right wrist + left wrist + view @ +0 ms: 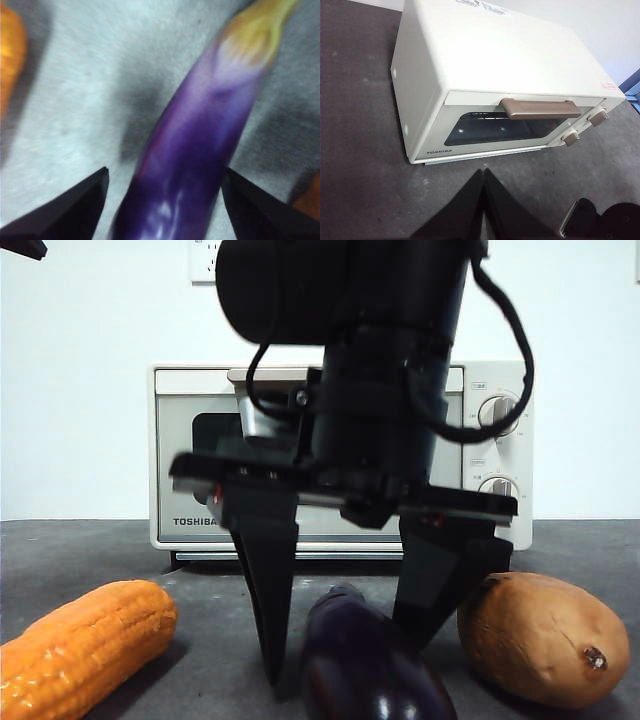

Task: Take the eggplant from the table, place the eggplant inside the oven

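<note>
My gripper will push the door (182, 495) shut, and the door will swing up on its bottom edge, because the tan handle (288, 374) runs along the oven door's top.
The glossy dark purple eggplant (365, 665) lies on the grey table (210, 620) near the front, between the corn and the sweet potato. My right gripper (345, 650) hangs over it, open, one jaw on each side of the eggplant (195, 150), whose yellowish stem end points away from the wrist camera. The jaws are apart from its skin. The cream Toshiba oven (190, 460) stands behind with its door closed. My left gripper (484, 172) is shut, holds nothing and hovers in front of the oven (510, 75), facing its tan handle (540, 107).
An orange corn cob (85, 645) lies at the front left and a brown sweet potato (545, 635) at the front right, both close to the eggplant. The oven's two knobs (498, 410) are on its right side. A white wall rises behind.
</note>
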Robot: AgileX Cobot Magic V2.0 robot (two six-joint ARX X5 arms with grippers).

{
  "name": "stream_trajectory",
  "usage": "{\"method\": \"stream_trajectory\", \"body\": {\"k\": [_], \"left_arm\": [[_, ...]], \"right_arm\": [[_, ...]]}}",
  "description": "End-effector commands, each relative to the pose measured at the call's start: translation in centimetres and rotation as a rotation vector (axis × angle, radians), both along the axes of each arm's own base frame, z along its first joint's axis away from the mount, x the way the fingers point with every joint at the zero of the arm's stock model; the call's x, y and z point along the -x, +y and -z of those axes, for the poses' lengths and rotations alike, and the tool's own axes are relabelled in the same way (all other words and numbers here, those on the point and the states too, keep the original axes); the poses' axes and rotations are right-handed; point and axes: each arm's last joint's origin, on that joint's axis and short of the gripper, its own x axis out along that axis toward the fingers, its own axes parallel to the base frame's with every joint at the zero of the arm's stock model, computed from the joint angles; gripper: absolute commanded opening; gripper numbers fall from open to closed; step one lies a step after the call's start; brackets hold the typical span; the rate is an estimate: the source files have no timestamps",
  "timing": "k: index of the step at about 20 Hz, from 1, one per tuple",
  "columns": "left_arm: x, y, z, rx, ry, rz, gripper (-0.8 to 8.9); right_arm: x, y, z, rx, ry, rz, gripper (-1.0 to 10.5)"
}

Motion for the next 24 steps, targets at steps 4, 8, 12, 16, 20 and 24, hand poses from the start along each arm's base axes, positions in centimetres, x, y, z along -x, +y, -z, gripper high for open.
{"method": "stream_trajectory", "body": {"k": [4,8,12,16,20,24], "left_arm": [[-0.1,-0.1,-0.7,-0.011,-0.035,0.012,0.04],[-0.2,-0.1,-0.7,-0.011,-0.032,0.014,0.04],[-1.3,-1.0,-0.7,-0.014,-0.002,0.058,0.04],[-3.1,-3.3,-0.8,-0.030,0.040,0.155,0.04],[-6.0,-6.8,-1.5,-0.124,0.037,0.239,0.04],[-9.3,-11.3,-2.2,-0.283,0.035,0.303,0.04]], "right_arm": [[0.4,1.0,-1.6,-0.040,-0.020,-0.002,1.8],[0.7,1.4,-7.9,-0.065,-0.101,-0.223,1.8],[2.7,-0.8,-15.0,-0.076,-0.239,-0.588,1.8],[5.0,-4.6,-18.6,-0.064,-0.339,-0.730,1.8],[6.3,-8.2,-20.7,0.080,-0.483,-0.708,1.8],[7.2,-10.5,-22.3,0.117,-0.608,-0.631,1.8]]}}
